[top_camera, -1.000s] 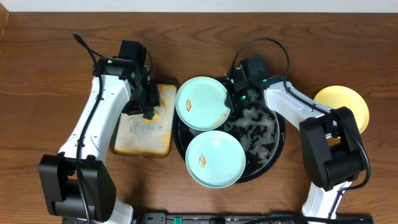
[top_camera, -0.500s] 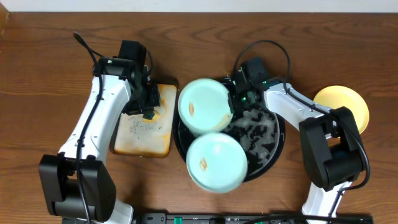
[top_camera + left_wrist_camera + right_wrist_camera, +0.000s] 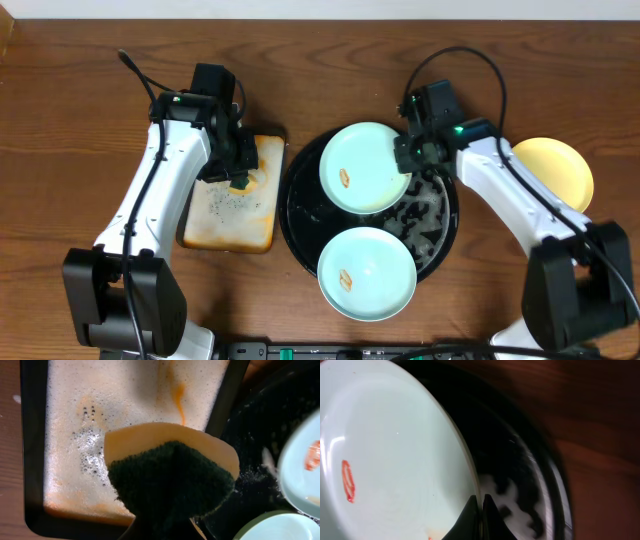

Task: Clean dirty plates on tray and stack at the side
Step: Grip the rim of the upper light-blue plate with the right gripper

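The rear plate has an orange smear (image 3: 344, 178) and is hanging over the black tray (image 3: 408, 216), so next my right gripper brings it down and keeps it steady for the sponge.
Two pale mint plates lie on the round black tray (image 3: 298, 215). The rear plate (image 3: 362, 182) (image 3: 395, 445) carries an orange smear (image 3: 348, 481), and its right rim is pinched by my right gripper (image 3: 410, 158) (image 3: 481, 505), which is shut on it. The front plate (image 3: 367, 272) also has a small orange smear and overhangs the tray's near edge. A yellow plate (image 3: 556, 170) rests on the table at the right. My left gripper (image 3: 238, 176) (image 3: 165, 530) is shut on a green and yellow sponge (image 3: 170, 480) above a rectangular black tray.
The rectangular black tray, filled with foamy cream water stained orange, sits left of the round black tray. Soap suds (image 3: 425, 215) cover the round black tray's right half. Bare wooden table lies at the far left and along the back.
My right gripper has shut on the rear mint plate's rim and carried it rightward across the tray. The front plate has slid toward the near edge. The left arm has not moved.
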